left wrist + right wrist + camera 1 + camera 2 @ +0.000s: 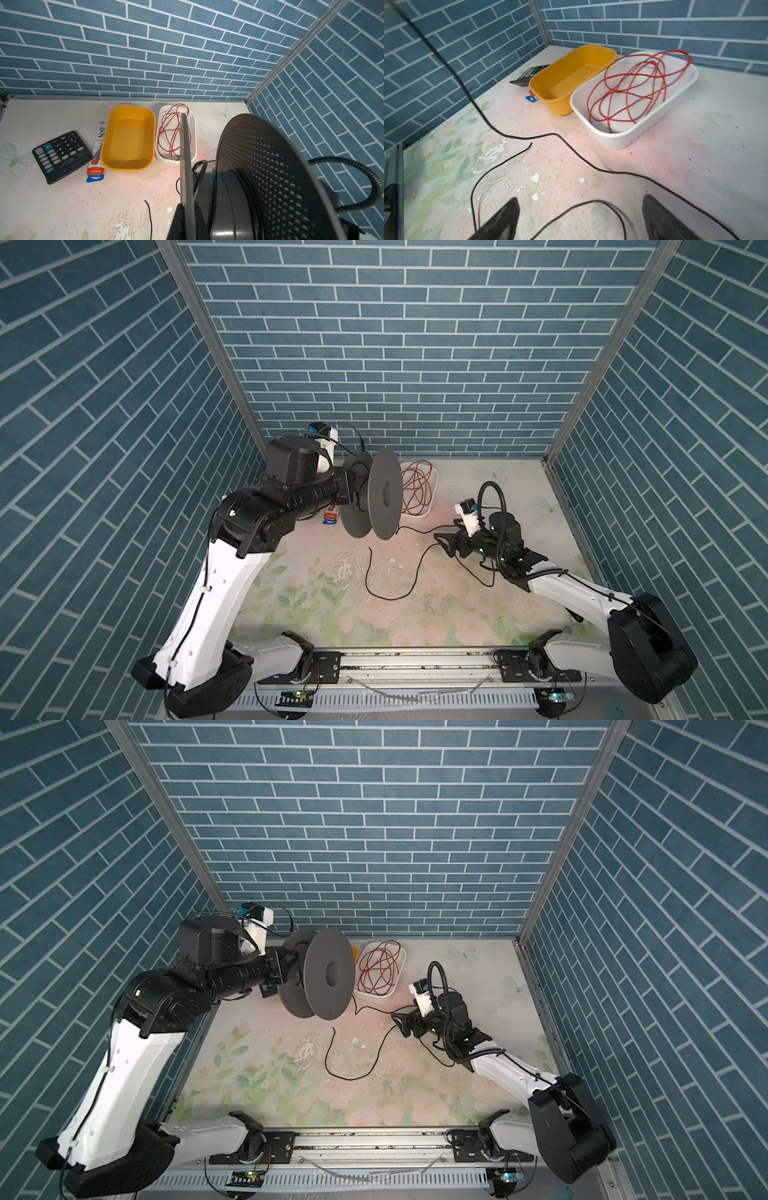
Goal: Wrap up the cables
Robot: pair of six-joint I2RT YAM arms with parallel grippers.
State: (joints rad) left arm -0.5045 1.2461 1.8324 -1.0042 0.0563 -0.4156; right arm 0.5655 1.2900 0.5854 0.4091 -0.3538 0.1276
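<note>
My right gripper keeps going toward the spool [385,496] and closes on the black cable's part [409,529] near the spool, since that part lies free in front of its open fingers.
My left gripper [352,486] [186,218] is shut on one flange of a grey spool [384,493] [328,973] [259,166] and holds it on edge above the table's back left. A few turns of the black cable [247,187] sit on the hub. The rest drops to the table, runs right, then loops back to a free end [367,572] [326,1052] [550,134]. My right gripper [442,541] [399,1021] [579,207] hovers low at the right, open. A bend of the cable lies on the table between its fingers, ungripped.
A white tray [436,485] [374,996] [612,141] of reddish wire [417,489] stands behind the spool, beside a yellow tray [128,168] [556,112]. A calculator [62,155] and a pencil pack [96,162] lie further left. Blue brick walls enclose three sides.
</note>
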